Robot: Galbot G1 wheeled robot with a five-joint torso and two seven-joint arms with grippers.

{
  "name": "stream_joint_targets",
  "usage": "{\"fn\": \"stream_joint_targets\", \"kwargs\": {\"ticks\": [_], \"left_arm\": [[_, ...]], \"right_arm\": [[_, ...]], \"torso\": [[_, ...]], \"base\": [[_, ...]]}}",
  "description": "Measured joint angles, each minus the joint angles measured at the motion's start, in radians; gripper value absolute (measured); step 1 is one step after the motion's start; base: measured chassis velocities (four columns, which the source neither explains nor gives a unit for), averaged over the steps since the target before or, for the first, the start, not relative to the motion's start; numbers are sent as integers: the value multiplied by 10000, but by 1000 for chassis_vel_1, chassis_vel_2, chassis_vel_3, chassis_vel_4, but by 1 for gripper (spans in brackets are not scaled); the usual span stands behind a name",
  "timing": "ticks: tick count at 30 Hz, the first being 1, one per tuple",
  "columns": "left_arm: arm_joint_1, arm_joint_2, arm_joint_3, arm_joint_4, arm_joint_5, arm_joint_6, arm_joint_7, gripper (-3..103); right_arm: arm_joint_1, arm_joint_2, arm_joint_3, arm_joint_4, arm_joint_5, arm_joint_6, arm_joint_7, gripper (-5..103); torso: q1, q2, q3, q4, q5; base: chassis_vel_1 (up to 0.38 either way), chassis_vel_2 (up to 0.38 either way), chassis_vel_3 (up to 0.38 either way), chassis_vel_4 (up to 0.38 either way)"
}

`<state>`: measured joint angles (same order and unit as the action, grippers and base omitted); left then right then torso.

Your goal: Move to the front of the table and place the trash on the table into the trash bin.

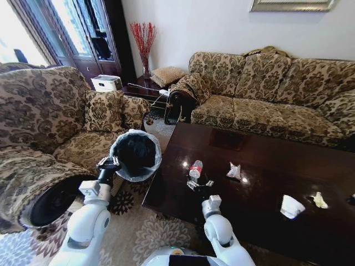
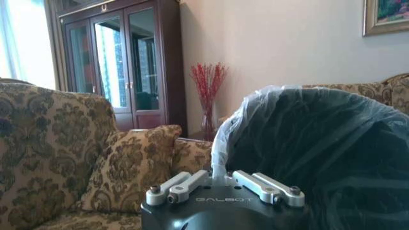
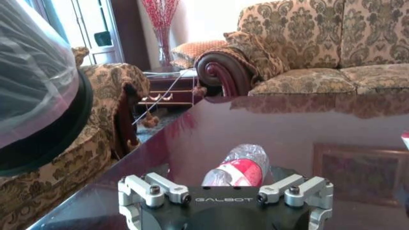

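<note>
The bottle (image 1: 196,169) will turn out to be empty and keep straight when I lift it, since the crinkled clear end (image 3: 250,153) is see-through past the red label.
The dark glossy table (image 1: 260,160) fills the right half of the head view. On it lie a clear bottle (image 1: 195,169) with a red label, a crumpled wrapper (image 1: 234,170), white paper (image 1: 291,206) and a yellowish piece (image 1: 319,199). My right gripper (image 1: 199,188) is open just in front of the bottle (image 3: 240,166), whose body lies beyond its spread fingers (image 3: 148,189). The trash bin (image 1: 136,155), black-lined with a pale rim, sits off the table's left corner. My left gripper (image 1: 108,163) is shut on its rim (image 2: 221,165).
A patterned armchair (image 1: 39,127) with a cushion stands left of the bin. A long sofa (image 1: 266,88) runs behind the table, with a side table and red twigs in a vase (image 1: 144,44) in the corner. Patterned carpet (image 1: 133,227) lies below.
</note>
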<state>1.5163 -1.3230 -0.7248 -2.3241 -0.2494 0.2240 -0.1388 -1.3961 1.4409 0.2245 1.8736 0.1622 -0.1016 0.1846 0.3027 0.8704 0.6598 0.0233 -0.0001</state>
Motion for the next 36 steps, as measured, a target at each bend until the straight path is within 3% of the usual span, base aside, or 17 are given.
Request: {"fn": "stream_joint_targets", "kwargs": {"ticks": [10,21,23,24,30,32,36], "left_arm": [[27,105,5,31,-38,-57,160,2],[-29,247,103,244,-85,-187,339,2],[-86,330,102,267,-165,-188,352,2],[-86,330,102,267,-165,-188,352,2],[-142,362,105,358,-224,-181,381,2],[-139,367,105,383,-233,-180,385,2],[-136,445,105,477,-347,-173,392,2]], "right_arm": [[612,336,-164,-914,520,-111,518,100],[894,786,52,-1627,786,-127,664,103],[1006,902,96,-1833,761,-144,728,89],[1006,902,96,-1833,761,-144,728,89],[1045,883,139,-1975,715,-143,716,62],[1043,875,152,-1986,714,-139,711,62],[1042,869,217,-2002,712,-109,700,40]], "torso": [[213,503,290,2,2],[234,556,322,1,0],[231,549,316,1,0],[231,549,316,1,0],[224,529,306,1,0],[222,526,304,1,0],[217,517,299,2,0]], "base": [[0,0,0,0],[0,0,0,0],[0,0,0,0],[0,0,0,0],[0,0,0,0],[0,0,0,0],[0,0,0,0]]}}
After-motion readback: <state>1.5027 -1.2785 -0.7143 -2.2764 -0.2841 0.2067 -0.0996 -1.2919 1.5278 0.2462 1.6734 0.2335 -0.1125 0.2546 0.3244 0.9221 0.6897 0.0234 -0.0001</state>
